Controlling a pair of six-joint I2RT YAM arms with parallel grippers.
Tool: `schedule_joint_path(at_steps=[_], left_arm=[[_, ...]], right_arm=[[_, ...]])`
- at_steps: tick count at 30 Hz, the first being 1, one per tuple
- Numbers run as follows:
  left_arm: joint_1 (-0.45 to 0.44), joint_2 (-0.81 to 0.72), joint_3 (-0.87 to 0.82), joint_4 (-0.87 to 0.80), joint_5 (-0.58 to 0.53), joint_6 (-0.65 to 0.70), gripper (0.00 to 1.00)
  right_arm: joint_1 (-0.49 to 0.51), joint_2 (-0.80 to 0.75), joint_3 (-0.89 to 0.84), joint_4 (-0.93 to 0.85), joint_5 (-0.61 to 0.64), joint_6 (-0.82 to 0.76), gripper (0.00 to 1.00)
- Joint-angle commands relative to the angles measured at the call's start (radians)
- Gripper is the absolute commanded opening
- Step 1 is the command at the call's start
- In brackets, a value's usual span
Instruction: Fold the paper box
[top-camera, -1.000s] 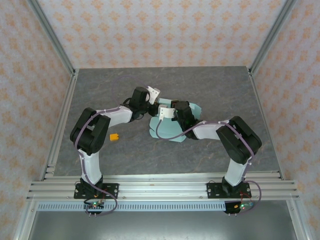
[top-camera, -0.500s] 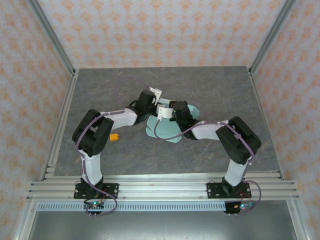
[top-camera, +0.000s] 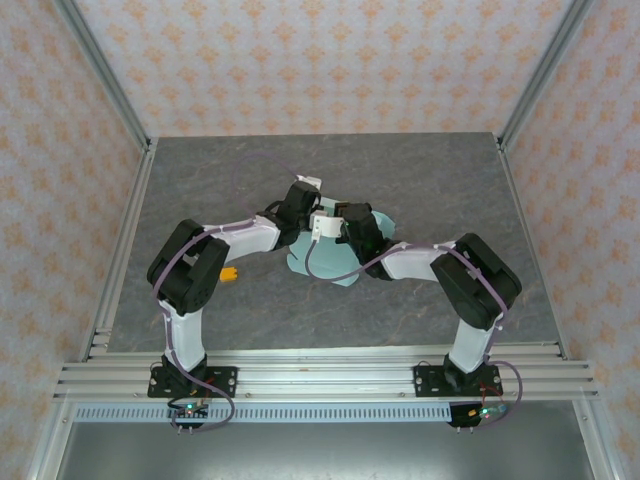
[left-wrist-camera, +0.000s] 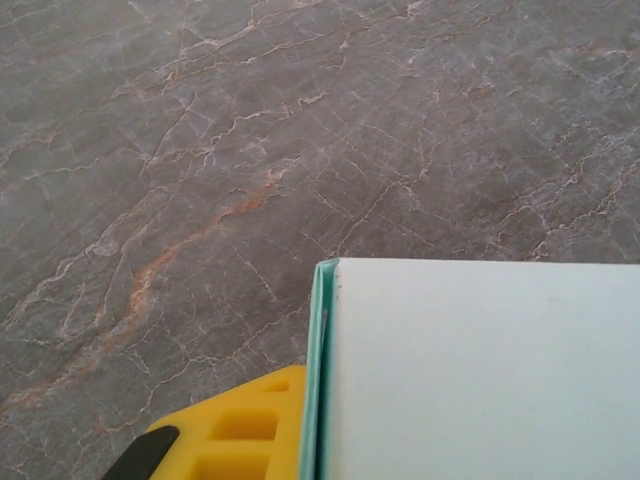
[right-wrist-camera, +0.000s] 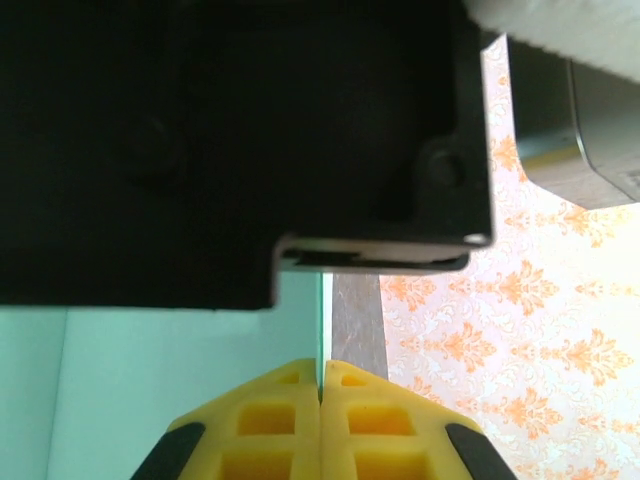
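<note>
My left gripper should open, back away and pinch the near end of the paper box's doubled edge, because it is deep along that edge with the white panel hiding one finger (left-wrist-camera: 480, 375).
The paper box (top-camera: 335, 264) is pale mint card lying partly flat in the middle of the table, with one panel raised between the two grippers. In the left wrist view that panel (left-wrist-camera: 480, 370) stands folded double. The one yellow finger (left-wrist-camera: 235, 430) I can see of my left gripper (left-wrist-camera: 320, 400) presses against its edge, and the other finger is hidden behind the card. My right gripper (right-wrist-camera: 321, 368) is shut on a thin edge of the mint card (right-wrist-camera: 190, 370). From above, my left gripper (top-camera: 303, 205) and right gripper (top-camera: 335, 222) almost touch over the box.
A tiny orange piece (top-camera: 229, 274) lies on the grey marbled table (top-camera: 430, 180) beside the left arm's elbow. The left gripper's black body (right-wrist-camera: 230, 140) hangs right in front of the right wrist camera. Patterned walls and metal posts enclose the table.
My left gripper has swung right toward the right gripper and closed onto the raised panel. The sheet has shifted slightly left. The right gripper has kept its hold.
</note>
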Motion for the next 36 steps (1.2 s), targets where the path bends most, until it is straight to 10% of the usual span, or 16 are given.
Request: schedule_joint_path(at_steps=[1,8,29,36], left_arm=[[0.043,0.03,0.039,-0.039,-0.289,-0.115,0.07],[0.044,0.019,0.026,-0.02,-0.262,-0.094,0.06],[0.081,-0.072,-0.095,0.069,0.098,0.048,0.45],[0.106,-0.065,-0.094,0.069,0.166,0.063,0.32]], right_arm=[[0.029,-0.037,0.002,-0.049,0.005,0.021,0.0],[0.028,-0.031,0.009,-0.043,0.031,0.017,0.0],[0.012,-0.015,0.039,-0.046,0.053,0.009,0.0],[0.012,-0.011,0.047,-0.055,0.053,0.005,0.0]])
